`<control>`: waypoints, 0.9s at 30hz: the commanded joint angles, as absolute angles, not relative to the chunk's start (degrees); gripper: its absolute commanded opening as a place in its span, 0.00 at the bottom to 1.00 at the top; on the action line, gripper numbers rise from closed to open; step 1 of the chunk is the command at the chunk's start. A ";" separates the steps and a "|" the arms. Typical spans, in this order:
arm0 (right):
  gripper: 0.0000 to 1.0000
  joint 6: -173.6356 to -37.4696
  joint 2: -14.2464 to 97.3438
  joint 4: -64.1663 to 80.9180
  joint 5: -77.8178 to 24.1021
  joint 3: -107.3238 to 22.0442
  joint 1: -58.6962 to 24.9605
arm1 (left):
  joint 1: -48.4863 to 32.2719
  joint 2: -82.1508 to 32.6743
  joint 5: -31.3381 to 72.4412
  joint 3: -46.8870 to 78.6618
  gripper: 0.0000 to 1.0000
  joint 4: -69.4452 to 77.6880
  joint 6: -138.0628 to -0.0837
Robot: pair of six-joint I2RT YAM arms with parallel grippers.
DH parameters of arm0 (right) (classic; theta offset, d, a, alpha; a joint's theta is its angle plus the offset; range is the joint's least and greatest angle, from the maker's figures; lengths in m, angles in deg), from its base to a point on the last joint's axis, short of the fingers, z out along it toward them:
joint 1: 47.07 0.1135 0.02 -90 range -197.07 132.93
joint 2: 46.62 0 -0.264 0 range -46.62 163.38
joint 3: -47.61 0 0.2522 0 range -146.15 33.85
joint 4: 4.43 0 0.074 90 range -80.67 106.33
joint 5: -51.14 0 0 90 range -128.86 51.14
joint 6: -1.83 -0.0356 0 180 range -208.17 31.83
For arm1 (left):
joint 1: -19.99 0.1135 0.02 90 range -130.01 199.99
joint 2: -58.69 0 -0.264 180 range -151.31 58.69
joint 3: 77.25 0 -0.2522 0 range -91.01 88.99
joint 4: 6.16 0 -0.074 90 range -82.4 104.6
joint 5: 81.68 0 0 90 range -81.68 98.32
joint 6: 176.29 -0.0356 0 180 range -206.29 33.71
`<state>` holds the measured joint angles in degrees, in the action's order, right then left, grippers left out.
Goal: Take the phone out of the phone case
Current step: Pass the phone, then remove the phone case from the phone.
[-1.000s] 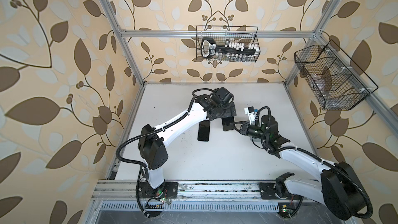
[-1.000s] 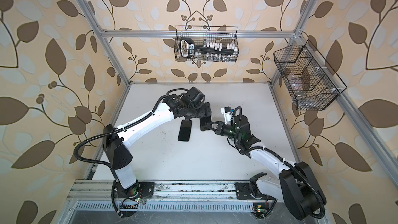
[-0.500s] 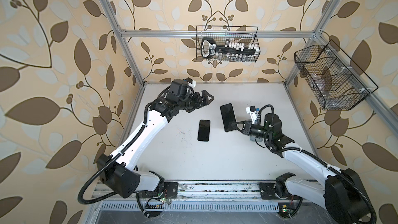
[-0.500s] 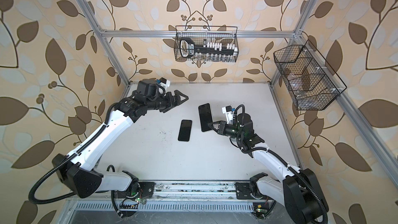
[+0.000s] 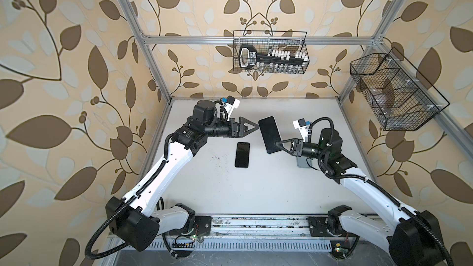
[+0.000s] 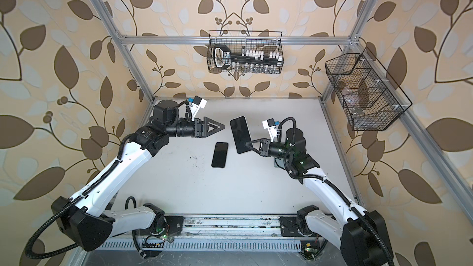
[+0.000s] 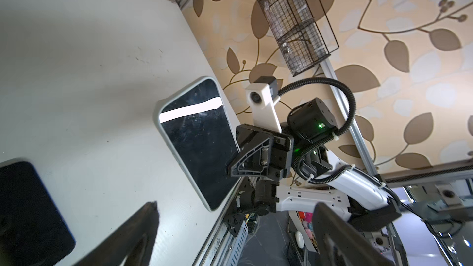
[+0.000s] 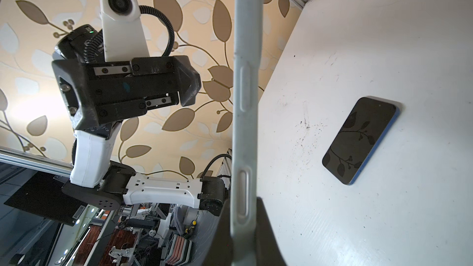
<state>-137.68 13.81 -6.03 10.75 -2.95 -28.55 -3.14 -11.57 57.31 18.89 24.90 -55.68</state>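
Observation:
The case's upper edge stops short of the robot's left gripper, so next the right gripper moves the case into the open fingers' gap and passes the case over.
The phone lies flat on the white table, screen up, with a blue edge showing in the right wrist view. It is not in a phone case. A second phone, in a pale grey case, is held tilted above the table, its dark glossy face turned mostly up. My right gripper is shut on its lower end. My left gripper hovers open and empty just left of the case, not touching it.
A flat grey object lies on the table under my right wrist. A wire basket with tools hangs on the back wall and another wire basket on the right wall. Aluminium frame posts edge the table.
My left gripper has come off the case, drawn back to the left, then edged toward it again. The right gripper has lifted the case with the second phone in it. The phone has stayed put.

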 commanded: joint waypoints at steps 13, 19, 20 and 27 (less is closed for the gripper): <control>0.00 -143.30 11.97 -12.98 13.81 -5.22 -26.10 | -1.54 -13.76 65.55 19.47 0.91 21.13 -62.35; 0.00 -144.31 10.91 -13.36 13.09 -5.50 -24.90 | -0.76 -15.70 64.84 18.72 0.92 22.10 -63.70; 0.00 -144.61 10.68 -13.43 13.09 -5.61 -24.84 | -0.62 -15.99 64.84 18.61 0.92 22.11 -63.90; 0.00 -145.81 10.59 -14.81 12.39 -5.68 -23.57 | 0.39 -17.57 65.50 18.92 0.93 19.33 -62.09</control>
